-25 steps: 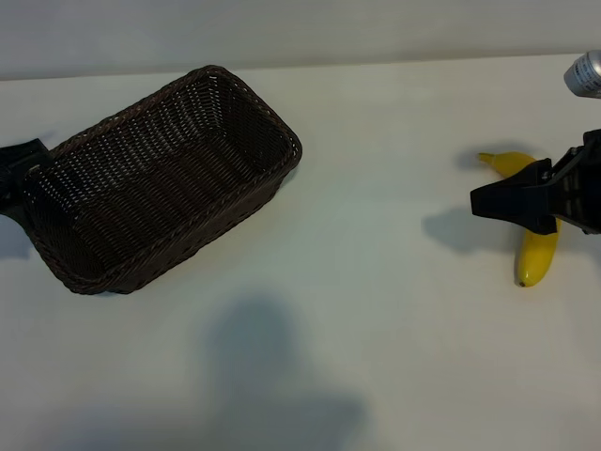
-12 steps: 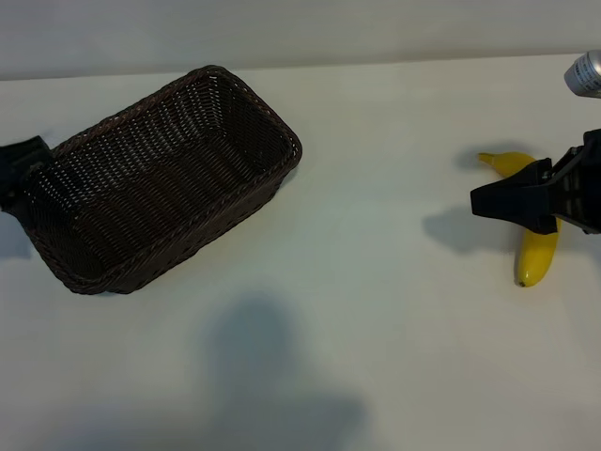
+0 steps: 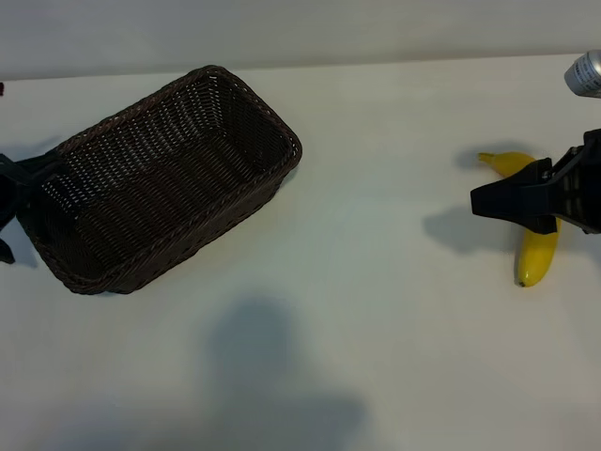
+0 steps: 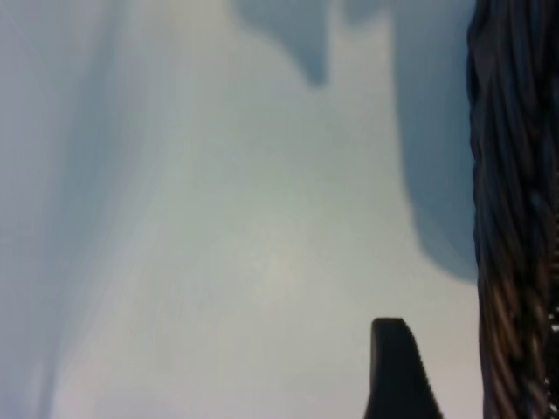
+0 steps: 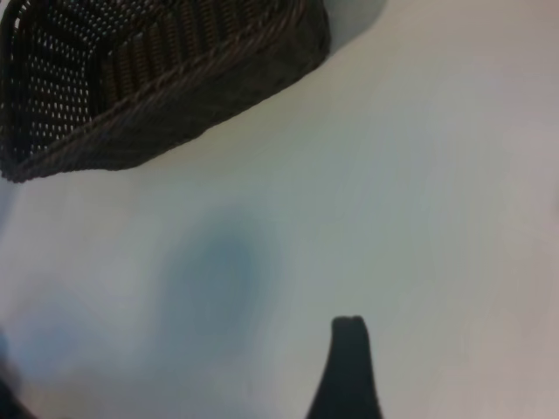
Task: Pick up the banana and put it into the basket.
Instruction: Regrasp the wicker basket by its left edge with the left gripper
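The left gripper's open fingers straddle the basket's rim (image 4: pixel 514 262), one inside and one outside, so the robot should keep moving onto the basket's end (image 3: pixel 32 230) until they close on it.
The yellow banana (image 3: pixel 537 252) lies on the white table at the right, with its stem end (image 3: pixel 488 159) pointing toward the back. My right gripper (image 3: pixel 507 199) hovers open high above the table and hides the banana's middle. In the right wrist view only one dark finger (image 5: pixel 349 367) shows over bare table, and the banana is out of that view. The dark brown wicker basket (image 3: pixel 89 274) stands at the left with nothing in it. My left gripper (image 3: pixel 9 202) is open at the basket's left end. One of its fingers (image 4: pixel 397 371) stands beside the basket wall (image 4: pixel 515 218), holding nothing.
A silver cylinder (image 3: pixel 584 73) pokes in at the back right corner. The basket (image 5: pixel 175 96) also shows far off in the right wrist view. A wide stretch of white table (image 3: pixel 376 282) lies between basket and banana.
The left gripper has lowered a little at the basket's left end. The right gripper, banana and basket have not moved.
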You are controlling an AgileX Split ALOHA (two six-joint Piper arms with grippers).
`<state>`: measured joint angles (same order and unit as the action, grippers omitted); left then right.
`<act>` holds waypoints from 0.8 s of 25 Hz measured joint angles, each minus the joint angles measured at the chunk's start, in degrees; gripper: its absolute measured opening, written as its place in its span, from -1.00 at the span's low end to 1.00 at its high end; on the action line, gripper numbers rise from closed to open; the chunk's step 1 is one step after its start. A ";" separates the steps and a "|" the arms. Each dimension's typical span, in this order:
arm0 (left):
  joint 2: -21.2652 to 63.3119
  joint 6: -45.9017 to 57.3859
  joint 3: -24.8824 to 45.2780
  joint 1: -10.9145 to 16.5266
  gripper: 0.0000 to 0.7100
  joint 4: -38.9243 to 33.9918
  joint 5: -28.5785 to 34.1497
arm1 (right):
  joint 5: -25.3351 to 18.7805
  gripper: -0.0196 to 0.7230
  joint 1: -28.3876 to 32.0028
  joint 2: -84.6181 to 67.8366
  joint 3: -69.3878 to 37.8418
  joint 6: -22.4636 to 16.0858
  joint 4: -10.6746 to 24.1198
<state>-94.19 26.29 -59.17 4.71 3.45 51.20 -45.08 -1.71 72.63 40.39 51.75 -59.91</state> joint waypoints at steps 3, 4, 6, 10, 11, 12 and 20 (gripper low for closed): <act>-1.64 0.10 -0.05 0.00 0.28 0.05 -1.82 | 0.06 0.65 0.00 0.00 0.00 0.00 0.00; -2.28 0.10 -0.05 0.00 0.28 0.05 -2.38 | 0.06 0.65 0.00 0.00 0.00 0.00 0.00; -3.44 0.20 -0.05 0.00 0.28 0.05 -3.54 | 0.06 0.65 0.00 0.00 0.00 0.00 0.00; -6.00 0.22 -0.10 0.00 0.28 0.40 -4.48 | 0.06 0.65 0.00 0.00 0.00 0.00 0.00; -6.58 0.22 -0.10 0.00 0.28 0.64 -4.88 | 0.06 0.65 0.00 0.00 0.00 0.00 0.00; -7.02 0.27 -0.10 0.00 0.28 0.72 -5.05 | 0.06 0.65 0.00 0.00 0.00 0.00 0.00; -9.02 0.27 -0.10 0.00 0.23 2.60 -7.23 | 0.18 0.65 0.00 0.00 0.00 -0.05 0.00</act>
<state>-103.20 26.56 -59.27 4.71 6.06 43.96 -44.90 -1.71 72.63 40.39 51.70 -59.91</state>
